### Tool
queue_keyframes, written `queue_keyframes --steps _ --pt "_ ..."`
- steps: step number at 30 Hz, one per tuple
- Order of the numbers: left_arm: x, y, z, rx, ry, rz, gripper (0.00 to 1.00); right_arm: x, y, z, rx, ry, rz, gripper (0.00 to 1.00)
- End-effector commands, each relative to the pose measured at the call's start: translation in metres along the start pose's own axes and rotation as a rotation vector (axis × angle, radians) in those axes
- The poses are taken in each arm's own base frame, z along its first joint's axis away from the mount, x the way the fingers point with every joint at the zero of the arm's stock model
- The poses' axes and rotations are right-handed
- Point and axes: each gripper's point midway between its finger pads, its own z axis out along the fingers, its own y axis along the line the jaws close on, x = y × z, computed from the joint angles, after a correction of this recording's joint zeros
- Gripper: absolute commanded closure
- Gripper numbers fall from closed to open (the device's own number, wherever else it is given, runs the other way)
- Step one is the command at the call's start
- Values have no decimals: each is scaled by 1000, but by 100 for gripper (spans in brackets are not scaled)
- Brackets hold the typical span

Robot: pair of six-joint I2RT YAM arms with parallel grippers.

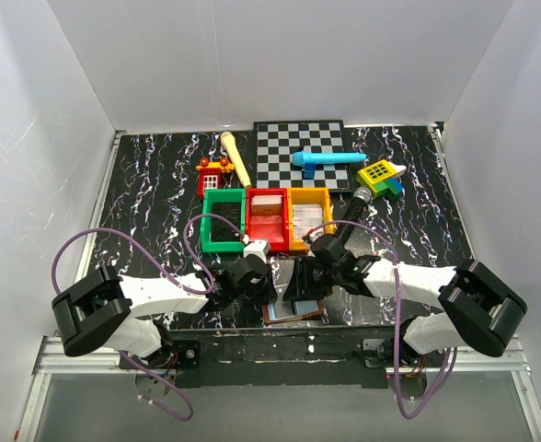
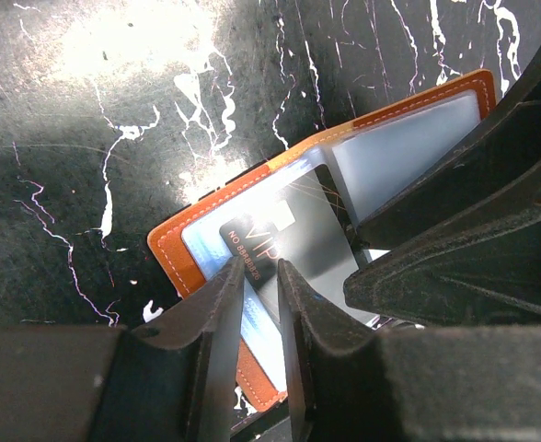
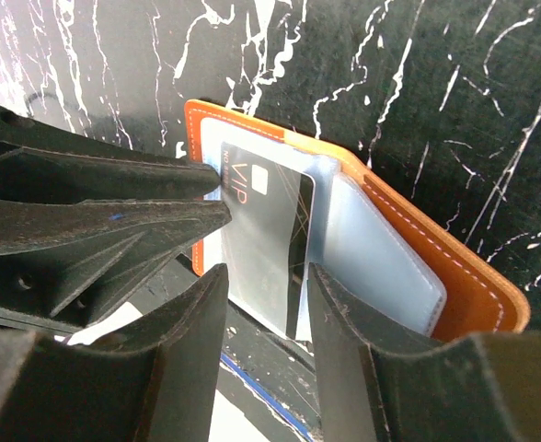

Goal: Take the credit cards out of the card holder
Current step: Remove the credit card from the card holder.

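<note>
Next, my left gripper opens its narrow fingers wide across the card's printed edge (image 2: pixel 235 243) and pinches, because the credit card (image 2: pixel 293 226) lies flat in its sleeve under them.
The card holder (image 1: pixel 293 311) lies open near the table's front edge, orange-brown leather (image 2: pixel 174 244) with pale clear sleeves (image 3: pixel 381 258). A dark credit card marked VIP (image 2: pixel 289 230) sits in its left sleeve, partly slid out (image 3: pixel 270 221). My left gripper (image 2: pixel 259 276) stands over the card's printed corner with its jaws close together and a thin gap still showing. In the right wrist view its fingertips (image 3: pixel 217 177) meet the card's left edge. My right gripper (image 3: pixel 261 290) is open, straddling the near edge of the sleeve and card. Both grippers (image 1: pixel 272 287) (image 1: pixel 302 279) crowd over the holder.
Green (image 1: pixel 223 221), red (image 1: pixel 267 216) and orange (image 1: pixel 309 219) bins stand in a row just behind the grippers. Farther back are a checkerboard (image 1: pixel 280 157), a blue toy (image 1: pixel 326 161), a beige toy microphone (image 1: pixel 236 157), a red and yellow toy and a yellow-green block (image 1: pixel 381 177).
</note>
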Motion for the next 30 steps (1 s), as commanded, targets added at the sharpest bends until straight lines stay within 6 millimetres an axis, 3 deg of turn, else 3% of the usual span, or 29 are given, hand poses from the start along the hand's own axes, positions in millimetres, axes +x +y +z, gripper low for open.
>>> queue_keyframes --steps 1,24,30 --pt "8 17 2 -70 17 19 79 -2 -1 2 -22 -9 19 52" --pt "11 19 5 -64 19 26 81 2 22 6 -189 22 -17 63" --pt "2 18 -5 -54 -24 15 61 2 18 8 -176 23 -7 62"
